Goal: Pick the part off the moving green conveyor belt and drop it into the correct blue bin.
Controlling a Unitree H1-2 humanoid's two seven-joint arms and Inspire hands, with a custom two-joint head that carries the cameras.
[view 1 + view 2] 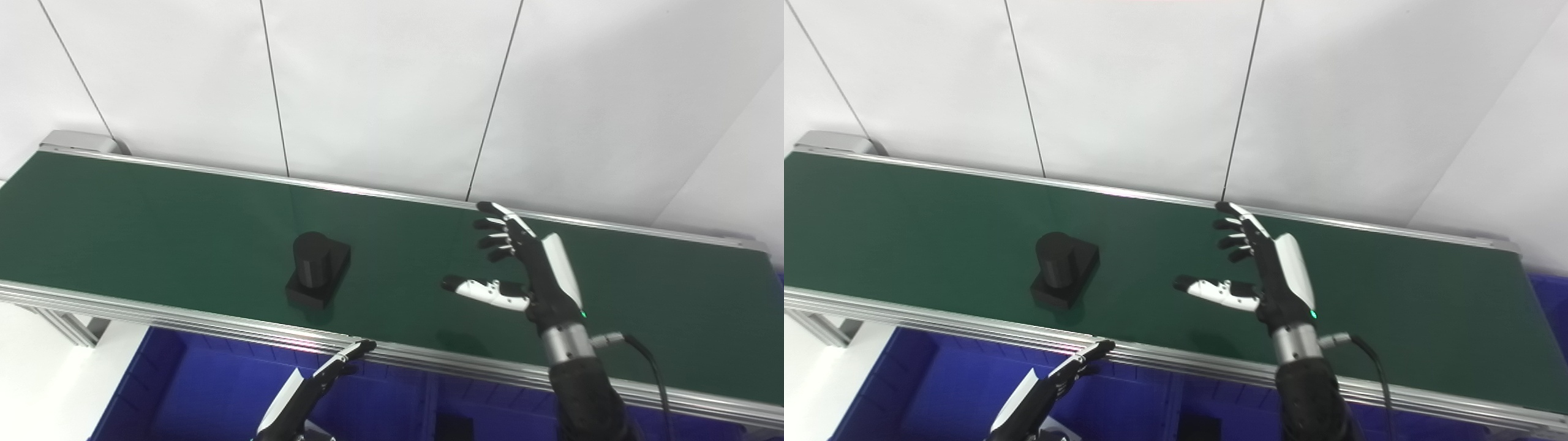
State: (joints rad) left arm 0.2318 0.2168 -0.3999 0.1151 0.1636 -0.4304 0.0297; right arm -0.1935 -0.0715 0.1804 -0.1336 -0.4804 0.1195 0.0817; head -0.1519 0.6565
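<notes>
The rectangular base (338, 258) sits flush against the cylinder's foot (313, 283), so the rectangular base will rise with the cylinder when the robot lifts the black part.
A black part (317, 268), a short cylinder on an oblong rectangular base, sits on the green conveyor belt (153, 220) near its front edge; it also shows in the right eye view (1064, 269). My right hand (525, 263) hovers above the belt to the right of the part, open and empty, with the fingers spread and the thumb pointing left toward the part. My left hand (309, 392) is low, below the belt's front rail and over the blue bin (202, 392), with fingers stretched out and holding nothing.
The belt's aluminium front rail (429, 358) runs across between my arms and the part. Blue bins lie below it, with a divider (430, 404) and a dark object (453, 425) inside one. A white panelled wall stands behind the belt.
</notes>
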